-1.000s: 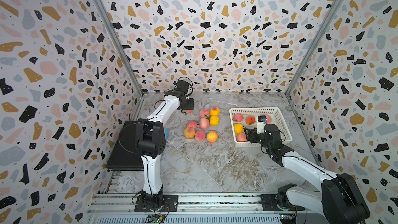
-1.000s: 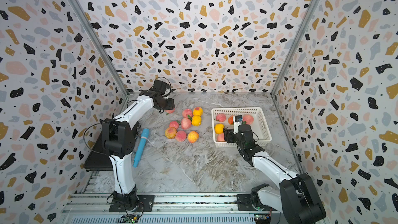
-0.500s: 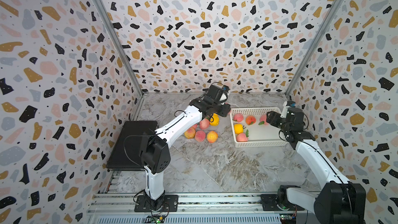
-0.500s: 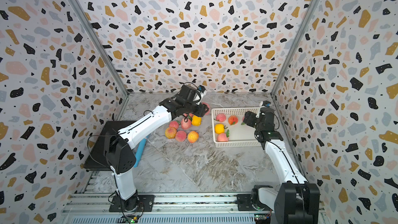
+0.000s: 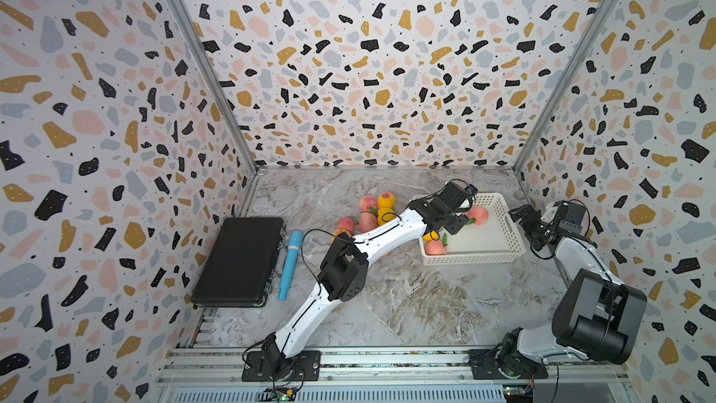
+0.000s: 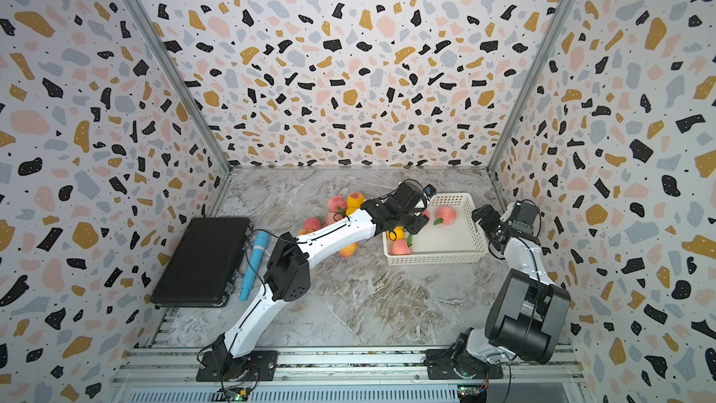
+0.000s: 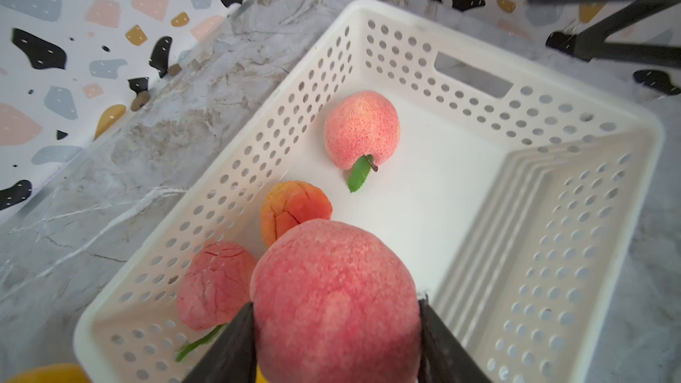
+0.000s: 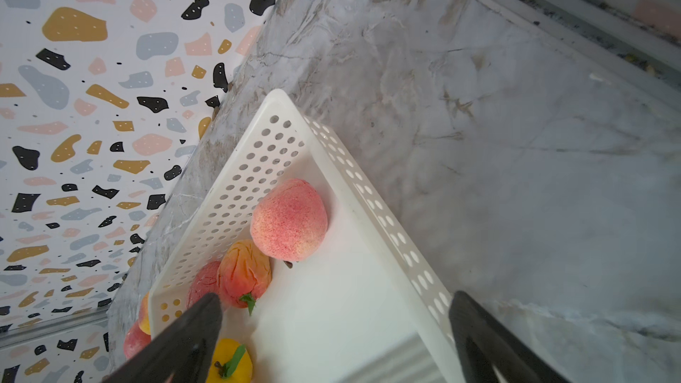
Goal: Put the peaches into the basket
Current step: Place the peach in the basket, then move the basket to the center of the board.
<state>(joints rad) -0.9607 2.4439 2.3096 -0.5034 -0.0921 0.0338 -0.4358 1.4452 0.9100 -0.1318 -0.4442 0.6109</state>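
A gap (image 6: 371, 250) separates the basket from the loose peaches, so I should push the basket's far end (image 6: 475, 231) toward them with my right gripper before taking the next peach.
My left gripper (image 7: 336, 303) is shut on a pink-red peach (image 7: 331, 259) and hangs over the left part of the white basket (image 7: 516, 112). Under it lie a pink peach with a leaf (image 7: 361, 128), an orange one (image 7: 294, 208) and a reddish one (image 7: 215, 285). Both top views show the left gripper (image 5: 453, 219) (image 6: 410, 219) over the basket (image 5: 472, 259) (image 6: 438, 259). Several loose peaches (image 5: 368, 213) lie on the table to the basket's left. My right gripper (image 5: 529, 228) (image 8: 335, 302) stands open at the basket's right end, holding nothing.
A flat black box (image 5: 240, 261) lies at the left, with a blue cylindrical tool (image 5: 290, 265) beside it. The left arm stretches across the loose peaches and hides some of them. The right wall stands close behind the right arm.
The left arm has swung from the back left, past the pile, to over the basket with a peach. The right gripper has drawn back from the basket's left part to its right end and opened wider.
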